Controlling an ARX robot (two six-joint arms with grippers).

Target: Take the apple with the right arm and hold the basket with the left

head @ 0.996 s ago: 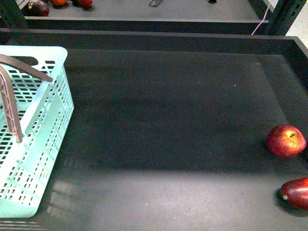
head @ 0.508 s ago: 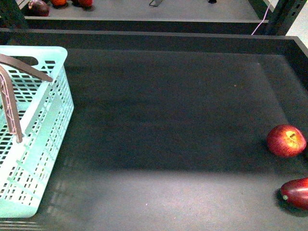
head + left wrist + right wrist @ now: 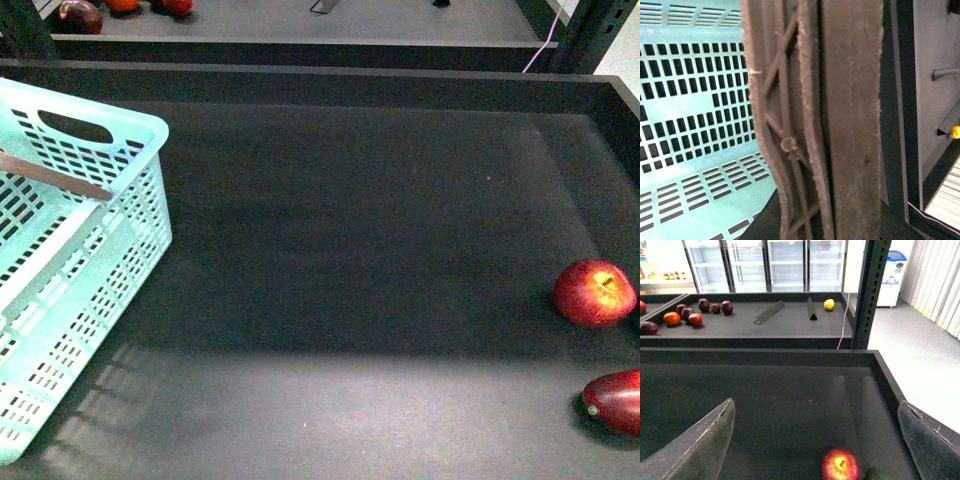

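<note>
I see the basket's clear slotted bottom (image 3: 28, 220) beneath the brown handle, so I expect the teal basket (image 3: 95, 275) to be empty when I carry it over the mat.
The apple (image 3: 595, 293), red with a yellow patch at its stem, lies on the black shelf mat near the right wall. The right wrist view shows the apple (image 3: 840, 465) ahead of my right gripper (image 3: 812, 440), which hangs open above the mat with its fingers (image 3: 695, 450) spread wide and nothing between them. The teal basket (image 3: 70, 290) is tilted at the left edge of the front view. In the left wrist view, my left gripper (image 3: 820, 150) is shut on the basket's brown ribbed handles (image 3: 785, 125), with the slotted floor (image 3: 695, 100) behind. Neither arm shows in the front view.
A dark maroon fruit (image 3: 615, 400) lies just in front of the apple. The shelf's raised black walls (image 3: 320, 82) ring the mat. A further shelf (image 3: 765, 320) holds several fruits, two dividers and a yellow fruit (image 3: 828, 304). A black post (image 3: 867, 290) stands at the right corner.
The basket has tipped and shifted right and up, its near corner now higher in the front view, and a handle still shows across it at the left. The apple and maroon fruit have not moved.
</note>
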